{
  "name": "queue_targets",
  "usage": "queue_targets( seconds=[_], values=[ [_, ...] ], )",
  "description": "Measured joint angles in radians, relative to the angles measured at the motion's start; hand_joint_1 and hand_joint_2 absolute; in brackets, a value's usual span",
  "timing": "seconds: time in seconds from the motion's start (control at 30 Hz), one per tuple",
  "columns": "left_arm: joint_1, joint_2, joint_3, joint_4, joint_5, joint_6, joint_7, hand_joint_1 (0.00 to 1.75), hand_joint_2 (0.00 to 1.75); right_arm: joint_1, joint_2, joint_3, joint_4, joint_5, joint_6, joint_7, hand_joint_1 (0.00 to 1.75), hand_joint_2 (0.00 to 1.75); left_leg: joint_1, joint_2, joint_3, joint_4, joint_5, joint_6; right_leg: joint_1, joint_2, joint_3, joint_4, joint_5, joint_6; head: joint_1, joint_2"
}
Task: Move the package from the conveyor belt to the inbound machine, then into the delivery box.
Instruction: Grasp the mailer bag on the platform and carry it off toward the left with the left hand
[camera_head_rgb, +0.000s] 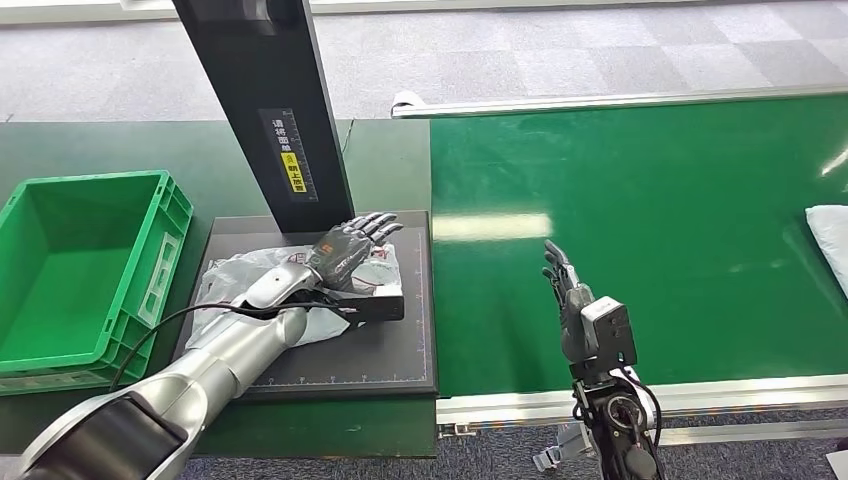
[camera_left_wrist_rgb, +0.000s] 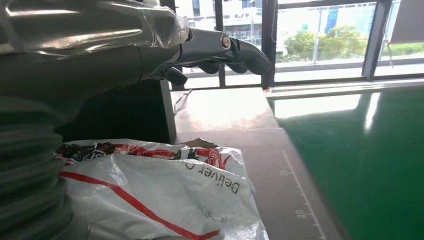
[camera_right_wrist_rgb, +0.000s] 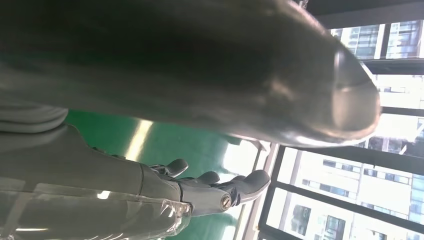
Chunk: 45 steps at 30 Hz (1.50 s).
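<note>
The package (camera_head_rgb: 243, 272) should bunch into deep folds in the robot's grip when the robot lifts it, with a loose end of plastic spilling out, because slack wrinkles (camera_left_wrist_rgb: 118, 172) cross its plastic.
The package (camera_head_rgb: 228, 281), a crumpled white plastic mailer with red stripes and print, lies on the black platform of the inbound machine (camera_head_rgb: 340, 368). My left hand (camera_head_rgb: 350, 248) is stretched out over its far end with fingers spread and gripping nothing. In the left wrist view the fingers (camera_left_wrist_rgb: 235, 48) hang a little above the package (camera_left_wrist_rgb: 165, 195), apart from it. My right hand (camera_head_rgb: 570, 295) is held up over the green conveyor belt (camera_head_rgb: 660, 220) near its front edge, fingers extended (camera_right_wrist_rgb: 215, 190) and holding nothing.
The machine's black column (camera_head_rgb: 265, 100) rises just behind the platform. A green delivery box (camera_head_rgb: 25, 250) stands left of the platform. Another white package (camera_head_rgb: 830, 240) lies at the belt's right edge. A metal rail (camera_head_rgb: 700, 395) borders the belt's front.
</note>
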Motion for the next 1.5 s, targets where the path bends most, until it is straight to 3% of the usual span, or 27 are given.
queue_targets(
  seconds=[0.2, 0.27, 0.4, 0.43, 0.53, 0.57, 1.3, 1.5],
  values=[
    [-0.025, 0.049, -0.022, 0.005, -0.122, -0.013, 0.092, 0.00, 1.75, 0.052, 0.000, -0.016, -0.065, 0.000, -0.009, 0.002, 0.00, 0.00, 0.000, 0.001, 0.000, 0.000, 0.000, 0.000, 0.000, 0.001, 0.000, 0.000, 0.000, 0.000, 0.000, 0.000],
    [-0.035, 0.068, -0.017, 0.005, -0.103, -0.100, 0.086, 0.00, 1.75, 0.069, 0.000, -0.026, -0.088, 0.002, -0.016, 0.004, 0.00, 0.00, 0.000, 0.001, 0.001, 0.000, 0.000, 0.000, 0.000, 0.001, 0.000, 0.000, 0.000, 0.000, 0.000, 0.000],
    [-0.056, 0.095, 0.011, 0.010, -0.028, -0.376, 0.039, 0.01, 1.75, 0.089, 0.000, -0.048, -0.126, 0.011, -0.033, 0.009, 0.00, 0.00, 0.000, 0.001, 0.001, 0.000, 0.000, 0.000, 0.000, 0.001, 0.002, 0.000, 0.000, 0.000, 0.000, 0.000],
    [-0.059, 0.100, 0.015, 0.012, -0.021, -0.417, 0.028, 0.30, 1.75, 0.092, 0.000, -0.053, -0.135, 0.014, -0.037, 0.010, 0.00, 0.00, 0.000, 0.001, 0.002, -0.001, 0.000, 0.000, 0.000, 0.001, 0.002, 0.000, 0.000, 0.000, 0.000, 0.000],
    [-0.059, 0.109, 0.020, 0.017, -0.012, -0.469, 0.003, 1.54, 1.75, 0.094, 0.001, -0.063, -0.157, 0.021, -0.048, 0.013, 0.00, 0.00, 0.000, 0.001, 0.004, -0.001, -0.001, 0.000, 0.000, 0.001, 0.005, 0.000, 0.000, 0.000, 0.000, 0.000],
    [-0.056, 0.111, 0.020, 0.018, -0.010, -0.472, -0.002, 1.68, 1.75, 0.094, 0.002, -0.066, -0.164, 0.022, -0.050, 0.013, 0.00, 0.00, 0.000, 0.000, 0.005, -0.001, -0.001, 0.000, 0.000, 0.000, 0.006, 0.000, -0.001, 0.000, 0.000, 0.000],
    [-0.041, 0.119, 0.018, 0.017, 0.056, -0.525, -0.042, 1.75, 1.75, 0.100, 0.015, -0.090, -0.244, 0.024, -0.070, 0.015, 0.00, 0.00, 0.000, -0.002, 0.012, -0.001, 0.000, 0.000, 0.000, -0.002, 0.012, 0.000, 0.000, 0.000, 0.000, 0.000],
    [0.008, 0.130, 0.020, -0.048, 0.135, -0.433, -0.075, 1.75, 1.75, 0.106, 0.015, -0.100, -0.260, 0.025, -0.070, 0.015, 0.00, 0.00, 0.000, -0.002, 0.010, -0.001, 0.000, 0.000, 0.000, -0.002, 0.010, 0.000, 0.000, 0.000, 0.000, 0.000]
  ],
)
